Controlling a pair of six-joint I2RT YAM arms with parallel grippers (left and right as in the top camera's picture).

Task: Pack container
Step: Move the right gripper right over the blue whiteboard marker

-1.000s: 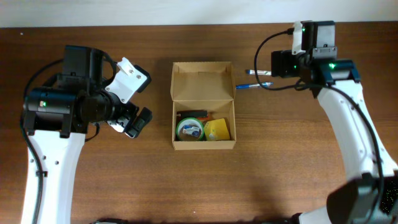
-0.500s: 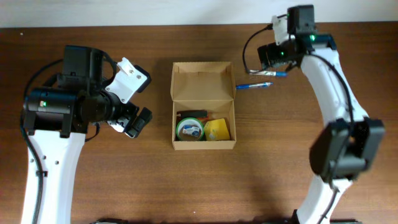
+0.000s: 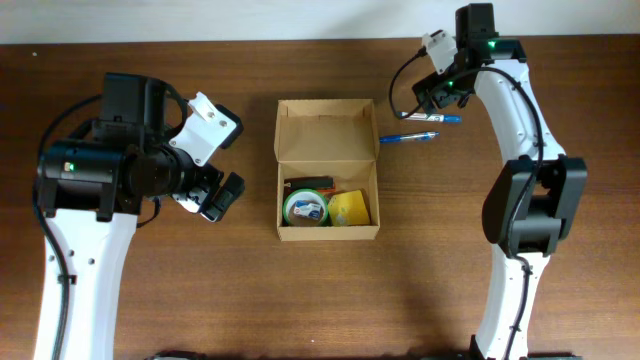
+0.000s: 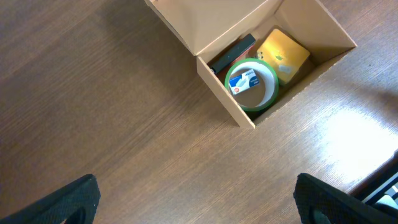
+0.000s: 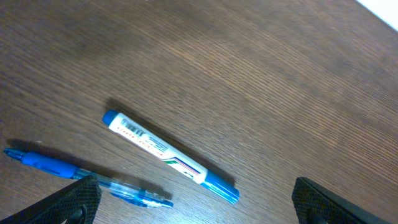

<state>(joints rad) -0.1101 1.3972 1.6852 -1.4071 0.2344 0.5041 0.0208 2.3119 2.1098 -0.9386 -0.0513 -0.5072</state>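
Observation:
My right gripper should keep lowering until its open fingers close around the marker's body, as the white marker lies between them, clear of the blue pen.
The container is an open tan cardboard box at the table's middle, its flap lid folded back. It holds a green tape roll, a yellow item and a dark item. In the left wrist view the box lies far ahead of my left gripper, which is open and empty. In the overhead view the left gripper is left of the box. A blue pen and a blue-capped white marker lie right of the box. My right gripper hovers open over the marker and the pen.
Bare brown wood surrounds the box. The table's far edge runs just behind the right arm's wrist. The pale wall strip shows at the top right corner of the right wrist view.
My right arm has swung its wrist left and toward the far edge, turning the gripper over the marker and pen. The left arm and the box have not moved.

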